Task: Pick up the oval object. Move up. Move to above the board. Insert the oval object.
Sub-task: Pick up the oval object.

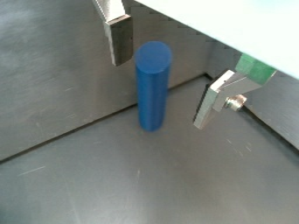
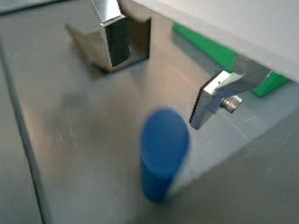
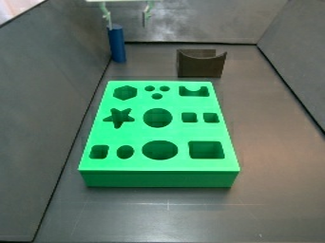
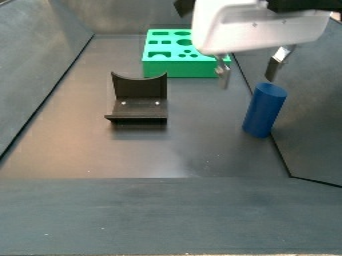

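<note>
The green board's edge [image 3: 160,178] is much lower than the oval object [image 3: 117,45] is tall, so I expect the oval object to poke up when I put it in.
The oval object, a plain blue peg [image 1: 153,87], stands upright on the grey floor near the wall. It also shows in a wrist view [image 2: 163,162] and in both side views [image 3: 117,45] [image 4: 263,110]. My gripper [image 1: 163,74] is open and empty. It hangs just above the peg's top, with one silver finger [image 1: 114,39] on each side. It also shows in a wrist view [image 2: 163,79] and in both side views [image 3: 124,21] [image 4: 253,66]. The green board [image 3: 178,133] with its shaped holes lies flat on the floor, apart from the peg, and shows in a side view [image 4: 187,68].
A dark brown notched block [image 3: 200,63] stands between the board and the back wall; it also shows in a side view [image 4: 136,100] and a wrist view [image 2: 131,44]. Grey walls enclose the floor, and the peg is close to one.
</note>
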